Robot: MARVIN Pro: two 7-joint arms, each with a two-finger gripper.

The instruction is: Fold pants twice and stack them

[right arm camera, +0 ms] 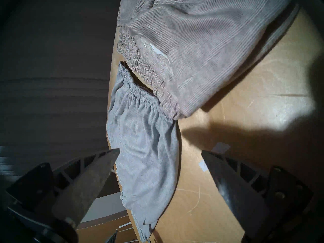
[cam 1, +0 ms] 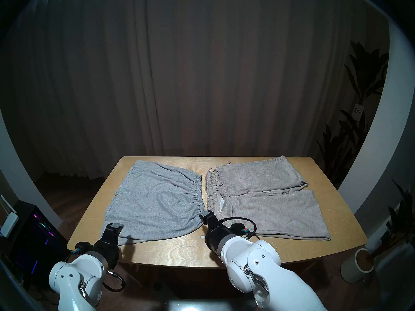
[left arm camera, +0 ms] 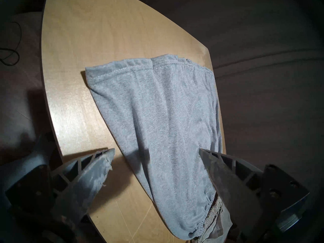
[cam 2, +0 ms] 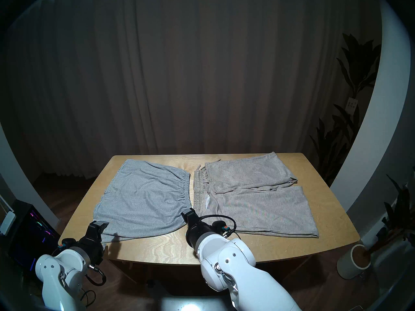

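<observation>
The light grey pants' far leg should stay flat when the robot carries the near leg over, because the hem breaks between the legs.
The light grey pants lie spread flat on the left half of the wooden table, waistband toward the middle. The beige-grey pants lie on the right half, both legs laid out flat side by side, drawstring at the waistband. My left gripper is open, just above the grey pants' near left hem corner. My right gripper is open above the grey pants' near waistband corner, beside the beige waistband. Neither holds cloth.
A potted plant stands on the floor at the right of the table. A computer case with lights stands at the left. A dark curtain hangs behind. A small white tape mark is on the table's near strip.
</observation>
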